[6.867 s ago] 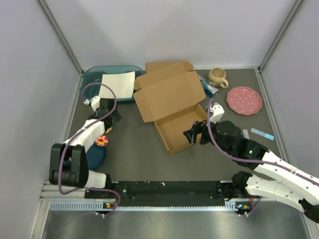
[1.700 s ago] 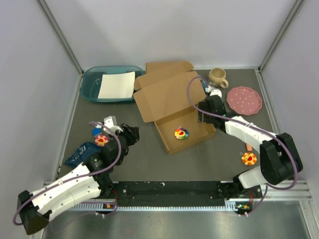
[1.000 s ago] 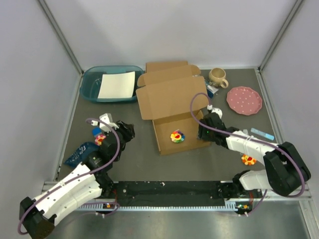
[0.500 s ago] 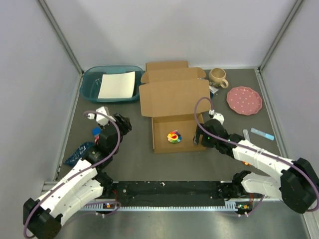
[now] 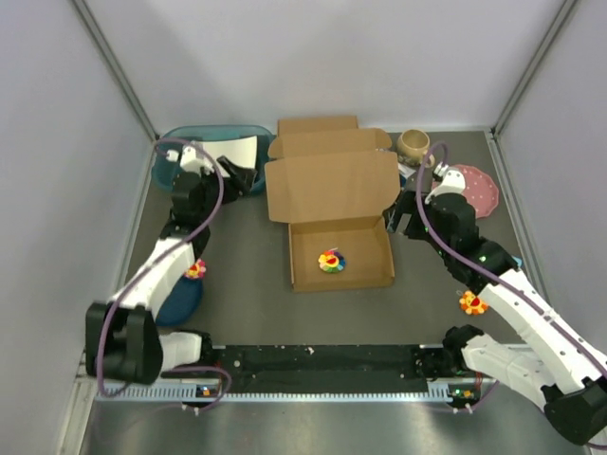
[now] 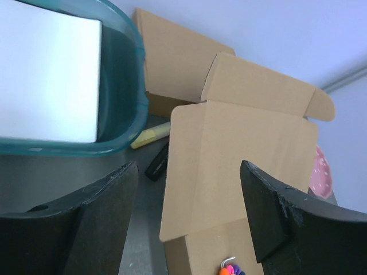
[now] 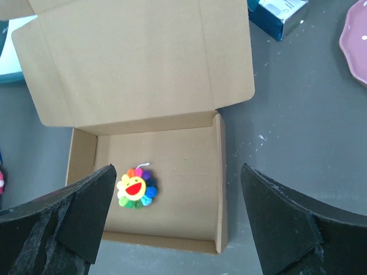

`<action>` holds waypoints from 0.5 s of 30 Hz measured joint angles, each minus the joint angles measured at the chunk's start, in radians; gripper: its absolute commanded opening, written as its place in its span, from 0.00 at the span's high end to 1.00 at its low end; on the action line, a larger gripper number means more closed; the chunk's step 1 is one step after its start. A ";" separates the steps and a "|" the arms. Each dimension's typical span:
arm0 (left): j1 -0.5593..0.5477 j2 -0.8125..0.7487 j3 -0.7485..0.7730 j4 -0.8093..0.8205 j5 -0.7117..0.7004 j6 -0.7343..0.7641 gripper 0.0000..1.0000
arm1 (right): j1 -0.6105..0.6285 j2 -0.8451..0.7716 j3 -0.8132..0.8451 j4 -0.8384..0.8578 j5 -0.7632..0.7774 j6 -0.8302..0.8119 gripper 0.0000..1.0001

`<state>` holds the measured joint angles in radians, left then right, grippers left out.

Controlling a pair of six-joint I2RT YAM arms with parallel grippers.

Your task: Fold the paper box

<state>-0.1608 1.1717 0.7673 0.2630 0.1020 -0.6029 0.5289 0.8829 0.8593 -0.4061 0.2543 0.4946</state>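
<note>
I expect the lid (image 5: 334, 188) to swing up at one crease (image 5: 334, 221) and pull the tray along when I fold the lid forward, because the tray joins the lid along that crease.
The paper box (image 5: 332, 185) lies in the middle of the table, its brown lid standing open at the back and its shallow tray (image 5: 365, 248) open toward me. A rainbow flower toy (image 5: 330, 262) rests inside the tray. My left gripper (image 5: 232, 171) hovers open at the box's far left, by the teal bin; in its wrist view the left gripper (image 6: 189, 172) frames the lid (image 6: 241, 154). My right gripper (image 5: 400, 223) hangs open above the tray's right wall. In its own view the right gripper (image 7: 178, 172) looks down on the tray and toy (image 7: 135, 188). Neither holds anything.
A second brown box (image 5: 318, 126) stands behind the lid. The teal bin (image 5: 180, 142) with a white sheet is at the back left. A mug (image 5: 413, 144), a pink plate (image 5: 479, 190), a blue carton (image 7: 278, 14), two flower toys (image 5: 195, 270) (image 5: 469, 303) and a blue pouch (image 5: 180, 299) lie around.
The box was turned square to me. My right gripper left its right wall, rose back and opened wider. My left arm swung away to the bin and opened.
</note>
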 measured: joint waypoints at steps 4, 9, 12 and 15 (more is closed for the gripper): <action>0.049 0.211 0.091 0.071 0.244 -0.008 0.25 | -0.009 -0.004 -0.002 -0.008 -0.047 -0.017 0.10; 0.051 0.347 0.223 0.055 0.423 0.033 0.25 | -0.009 -0.034 -0.014 -0.007 -0.086 -0.031 0.10; 0.055 0.361 0.272 0.024 0.457 0.087 0.26 | -0.010 -0.055 -0.015 -0.010 -0.096 -0.042 0.10; 0.065 0.376 0.299 0.001 0.467 0.134 0.26 | -0.010 -0.060 -0.015 -0.008 -0.104 -0.051 0.10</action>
<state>-0.0956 1.5478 1.0664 0.2642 0.5690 -0.4690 0.5190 0.8234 0.8440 -0.4137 0.1505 0.4438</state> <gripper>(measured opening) 0.744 0.901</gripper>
